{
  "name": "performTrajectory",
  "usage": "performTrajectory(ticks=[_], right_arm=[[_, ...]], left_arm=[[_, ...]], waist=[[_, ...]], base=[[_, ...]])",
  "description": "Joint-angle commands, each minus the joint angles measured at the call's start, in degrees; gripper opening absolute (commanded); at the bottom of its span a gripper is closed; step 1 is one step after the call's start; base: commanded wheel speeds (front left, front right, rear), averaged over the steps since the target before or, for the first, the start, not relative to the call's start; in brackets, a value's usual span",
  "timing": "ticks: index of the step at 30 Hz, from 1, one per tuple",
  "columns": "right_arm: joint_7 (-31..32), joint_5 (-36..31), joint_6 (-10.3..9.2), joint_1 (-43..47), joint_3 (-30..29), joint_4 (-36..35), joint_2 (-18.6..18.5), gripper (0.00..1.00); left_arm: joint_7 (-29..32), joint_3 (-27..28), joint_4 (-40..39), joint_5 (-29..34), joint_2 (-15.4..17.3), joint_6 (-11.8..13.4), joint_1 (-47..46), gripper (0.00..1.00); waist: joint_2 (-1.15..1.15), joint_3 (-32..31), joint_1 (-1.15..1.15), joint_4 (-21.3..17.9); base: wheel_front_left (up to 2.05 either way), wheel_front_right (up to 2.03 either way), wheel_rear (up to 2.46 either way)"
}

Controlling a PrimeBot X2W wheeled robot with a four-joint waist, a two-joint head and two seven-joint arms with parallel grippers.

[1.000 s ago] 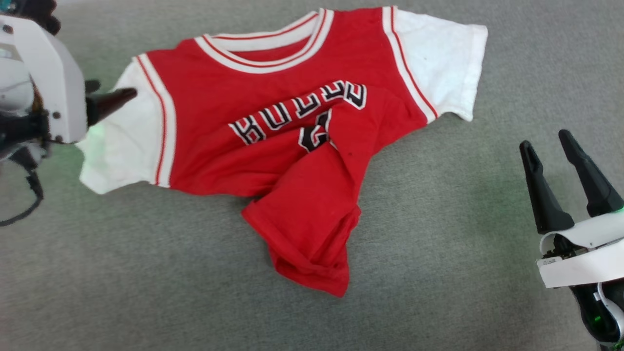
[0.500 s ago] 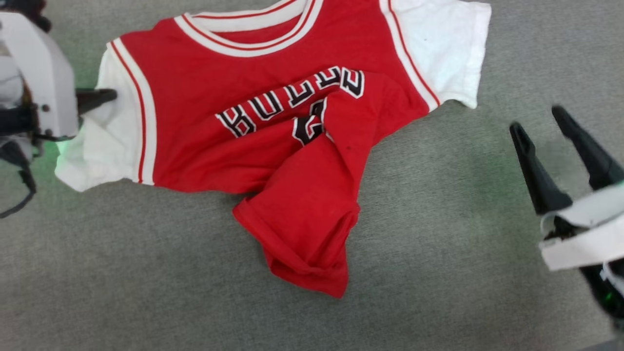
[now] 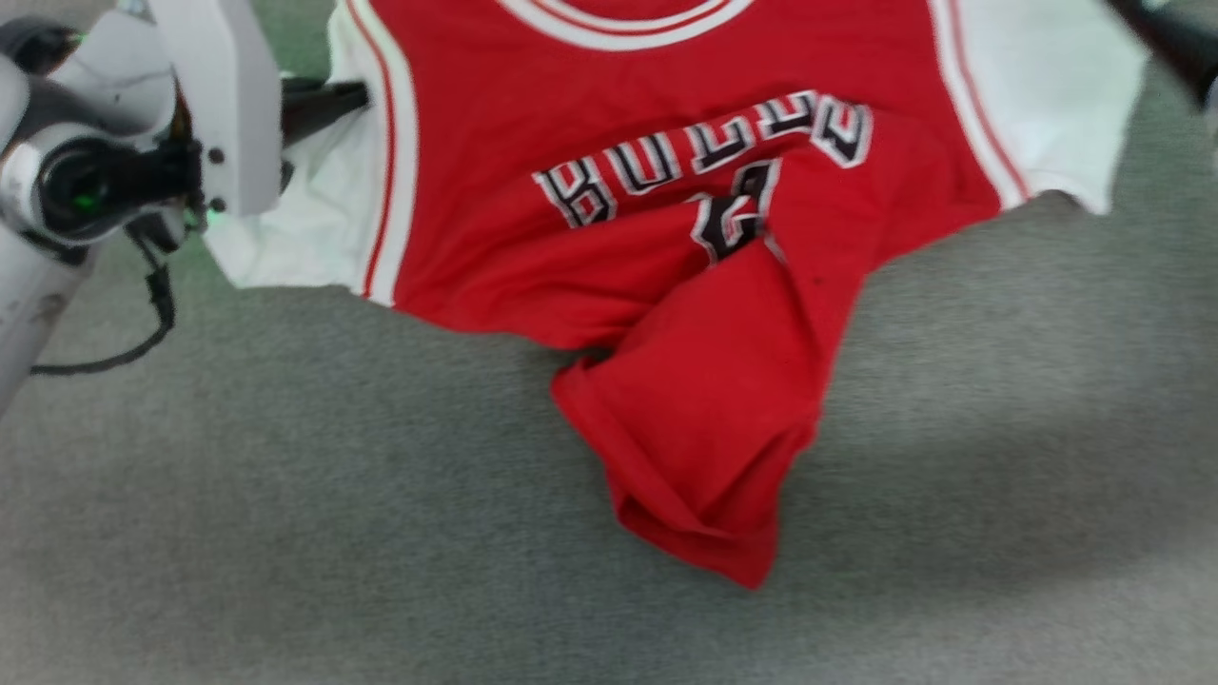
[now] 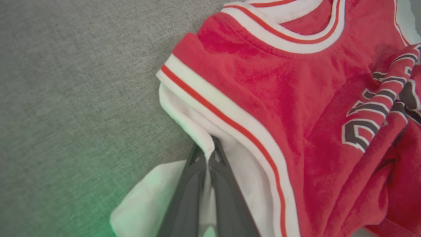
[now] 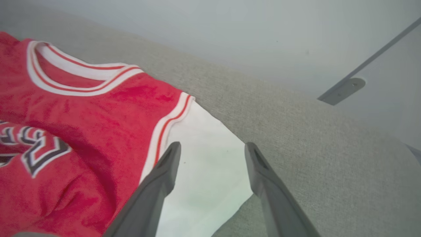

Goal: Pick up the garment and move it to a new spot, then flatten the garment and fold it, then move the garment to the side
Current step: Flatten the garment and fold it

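Observation:
I am about to lift both white sleeves, and the crumpled flap is loosely folded over in limp creases (image 3: pixel 731 491). So the garment's lower part (image 3: pixel 714 365) will fall open when I lift them.
The garment (image 3: pixel 533 105), a red jersey with white sleeves and "BULLS" lettering, lies front up on the grey surface, its lower part folded over in a crumpled flap (image 3: pixel 714 419). My left gripper (image 3: pixel 347 95) is shut on the white sleeve at the view's left. In the left wrist view the gripper (image 4: pixel 209 148) pinches a raised fold of that sleeve (image 4: pixel 184 112). My right gripper (image 5: pixel 213 148) stands open just above the other white sleeve (image 5: pixel 204 171), nothing between its fingers. One of its dark fingers (image 3: pixel 1166 43) shows at the head view's top right.
Grey fabric surface (image 3: pixel 285 523) spreads in front of and beside the garment. In the right wrist view its far edge meets a pale wall with a grey bar and bracket (image 5: pixel 345 87). A black cable (image 3: pixel 143 333) loops under my left wrist.
My left gripper has shut on the white sleeve it was beside. My right gripper has travelled from the lower right to over the other sleeve. The head camera has shifted.

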Motion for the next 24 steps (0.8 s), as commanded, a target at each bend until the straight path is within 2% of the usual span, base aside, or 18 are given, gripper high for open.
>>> performTrajectory(ticks=[1, 8, 12, 15, 18, 19, 20, 24], right_arm=[[2.21, 0.32, -0.09, -3.09, 1.11, 2.15, -0.83, 1.0], [10.03, 1.22, -0.09, -14.02, 7.43, 12.75, -1.35, 1.0], [13.36, 0.83, -0.09, -15.37, 12.73, 16.85, -2.0, 1.0], [13.94, 3.01, -0.08, -14.81, 15.39, 18.22, -1.55, 1.0], [14.68, 4.68, -0.09, -14.7, 16.41, 20.15, -1.42, 0.42], [14.61, 5.07, -0.09, -14.69, 16.71, 20.39, -1.45, 0.07], [14.01, 5.52, -0.09, -14.84, 16.94, 20.49, -1.49, 0.0], [8.55, 7.62, -0.09, -16.22, 15.02, 20.43, -0.93, 0.0]], left_arm=[[-0.53, -0.82, -0.15, -0.31, -0.74, 0.07, -0.85, 0.0], [-2.86, -5.09, -1.67, -1.72, -2.1, 0.1, -3.93, 0.0], [-4.33, -7.76, -1.66, -2.32, -2.4, 0.18, -5.02, 0.0], [-4.97, -9.3, -1.3, -3.32, -2.36, 0.38, -5.96, 0.0], [-5.98, -10.55, -0.05, -3.58, -1.97, 0.39, -6.97, 0.0], [-6.25, -11.11, 0.38, -3.56, -1.95, 0.46, -7.22, 0.0], [-6.73, -11.46, 0.6, -3.94, -2.04, 0.47, -7.41, 0.0], [-10.1, -11.29, 0.41, -6.15, -3.04, 0.34, -8.3, 0.0]], waist=[[0.0, 3.74, 0.0, 4.22], [0.0, 6.62, 0.0, 8.19], [0.0, 7.37, 0.0, 8.93], [0.0, 7.53, 0.0, 8.82], [0.0, 7.22, 0.0, 8.42], [0.0, 6.99, 0.0, 8.31], [0.0, 6.74, 0.0, 8.23], [0.0, 5.41, 0.0, 8.03]], base=[[0.0, 0.0, 0.0], [0.0, 0.0, 0.0], [0.0, 0.0, 0.0], [0.0, 0.0, 0.0], [0.0, 0.0, 0.0], [0.0, 0.0, 0.0], [0.0, 0.0, 0.0], [0.0, 0.0, 0.0]])
